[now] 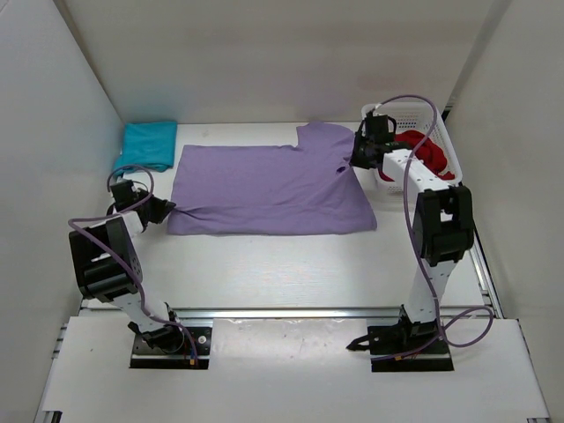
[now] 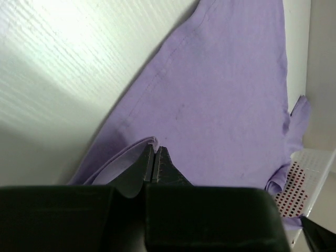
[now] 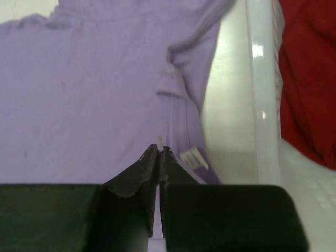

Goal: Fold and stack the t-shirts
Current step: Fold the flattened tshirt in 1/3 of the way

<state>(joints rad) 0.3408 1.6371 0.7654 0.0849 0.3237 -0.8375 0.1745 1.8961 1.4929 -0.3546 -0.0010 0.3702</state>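
The lavender t-shirt's sleeve (image 1: 326, 135) is far back next to the basket. My right gripper should grab the basket-side near corner (image 1: 370, 224) and pull the t-shirt closer before folding it.
The lavender t-shirt (image 1: 269, 189) lies spread across the middle of the table, folded lengthwise. My left gripper (image 1: 167, 210) is shut on its near-left corner, and a doubled edge of lavender cloth (image 2: 131, 152) is pinched at the fingertips. At the shirt's right side, near the collar, my right gripper (image 1: 357, 160) is shut on the cloth, a small tuft of which (image 3: 159, 140) sticks out between the tips. A folded teal t-shirt (image 1: 147, 144) rests at the far left. The red t-shirt (image 1: 429, 152) lies crumpled in the basket.
A white lattice basket (image 1: 441, 139) stands at the far right, close beside my right gripper, its rim (image 3: 260, 79) next to the shirt's sleeve. White walls enclose the table on the left, back and right.
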